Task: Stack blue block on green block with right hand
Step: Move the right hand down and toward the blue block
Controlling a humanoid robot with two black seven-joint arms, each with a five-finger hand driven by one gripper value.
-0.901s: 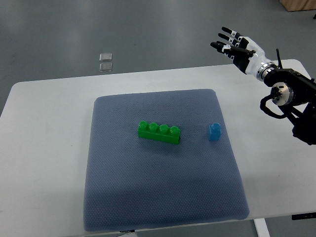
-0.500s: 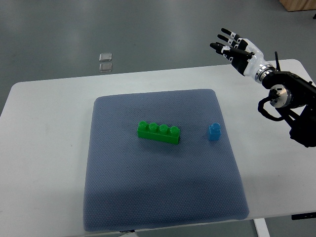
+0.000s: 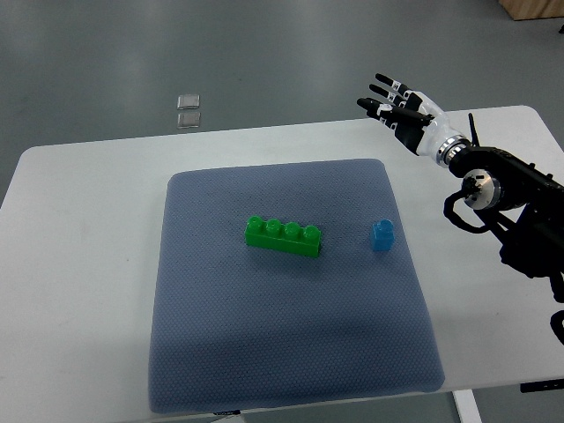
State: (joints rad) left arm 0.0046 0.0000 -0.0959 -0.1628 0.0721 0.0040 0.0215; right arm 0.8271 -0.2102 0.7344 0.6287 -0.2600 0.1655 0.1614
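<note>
The blue block [image 3: 382, 235] is only a little wider than the studs [image 3: 293, 231], so it should stand upright over a stud and leave the neighbours in view when the robot lowers it.
A long green block [image 3: 283, 236] with a row of studs lies near the middle of the blue-grey mat [image 3: 291, 352]. A small blue block [image 3: 382, 235] stands upright on the mat's right side, a short way right of the green one. My right hand [image 3: 394, 107] hovers over the table's far right part, well above and beyond the blue block. Its fingers [image 3: 381, 86] are spread and hold nothing. The right arm [image 3: 511, 198] comes in from the right edge. No left arm shows.
The mat lies on a white table [image 3: 79, 264]. Two small clear squares [image 3: 189, 109] lie on the grey floor beyond the table's far edge. A wooden corner [image 3: 533, 9] shows at the top right.
My right hand and arm have shifted left and slightly nearer, toward the mat. Its fingers stay spread. The blocks have not moved.
</note>
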